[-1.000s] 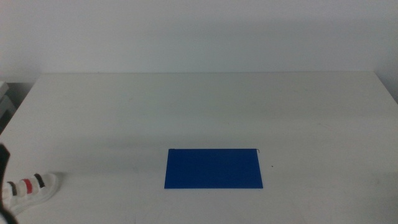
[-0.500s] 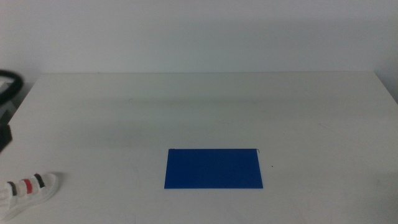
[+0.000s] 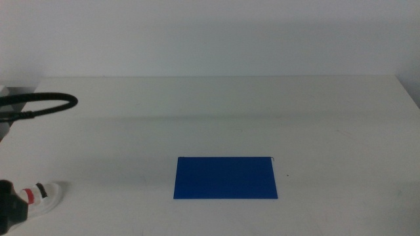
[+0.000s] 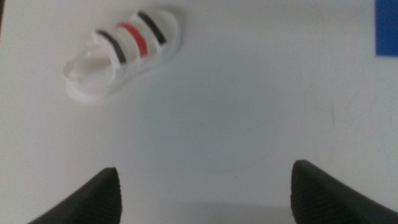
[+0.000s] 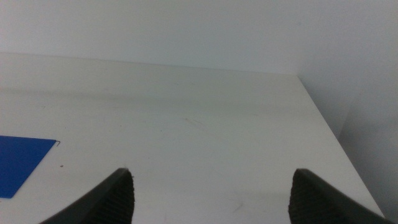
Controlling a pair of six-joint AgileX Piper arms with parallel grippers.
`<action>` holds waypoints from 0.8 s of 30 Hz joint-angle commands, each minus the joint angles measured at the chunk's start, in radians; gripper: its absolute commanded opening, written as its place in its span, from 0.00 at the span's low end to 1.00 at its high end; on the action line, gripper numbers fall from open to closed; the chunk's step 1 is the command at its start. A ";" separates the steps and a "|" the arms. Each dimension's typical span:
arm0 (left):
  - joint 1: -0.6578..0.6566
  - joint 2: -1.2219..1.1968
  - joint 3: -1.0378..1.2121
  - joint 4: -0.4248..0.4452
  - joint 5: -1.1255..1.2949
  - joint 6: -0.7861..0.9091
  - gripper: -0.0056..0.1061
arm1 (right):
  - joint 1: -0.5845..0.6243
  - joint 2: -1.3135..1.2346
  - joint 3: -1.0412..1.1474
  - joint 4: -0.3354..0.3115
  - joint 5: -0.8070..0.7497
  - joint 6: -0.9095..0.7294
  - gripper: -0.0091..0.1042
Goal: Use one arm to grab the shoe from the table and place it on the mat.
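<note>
Next, my left gripper turns to line up with the shoe (image 4: 124, 55) and closes across the red strap (image 4: 134, 39), because the shoe lies at an angle to my left gripper's open fingers.
The white shoe (image 3: 44, 195) with black and red straps lies on the white table (image 3: 216, 118) at the front left corner. In the middle view its left end is hidden behind the dark left arm (image 3: 9, 204), whose black cable (image 3: 46, 101) loops in from the left edge. In the left wrist view the shoe (image 4: 124, 53) lies ahead of the left gripper (image 4: 205, 186), which is open, empty and above the table. The blue mat (image 3: 225, 177) lies flat at the front centre, well to the right of the shoe. The right gripper (image 5: 211, 186) is open and empty, out of the middle view.
A corner of the mat shows in the left wrist view (image 4: 387, 28) and in the right wrist view (image 5: 18, 163). The table's right edge (image 5: 323, 124) runs next to the right gripper. A plain wall stands behind the table.
The left arm has shifted at the left edge. Its cable loop now reaches over the table, and a dark part of it now covers the shoe's left end. Shoe and mat have not moved.
</note>
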 commanded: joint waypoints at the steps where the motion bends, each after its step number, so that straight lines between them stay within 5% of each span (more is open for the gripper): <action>1: -0.002 0.006 -0.034 -0.001 -0.012 -0.012 0.89 | 0.001 -0.026 0.005 -0.009 -0.076 -0.008 0.65; 7: -0.002 0.006 -0.034 0.023 -0.028 -0.005 0.89 | 0.001 -0.026 0.005 -0.009 -0.076 -0.008 0.65; 24: -0.002 0.262 -0.252 0.118 0.161 0.478 0.89 | 0.001 -0.026 0.005 -0.009 -0.076 -0.008 0.65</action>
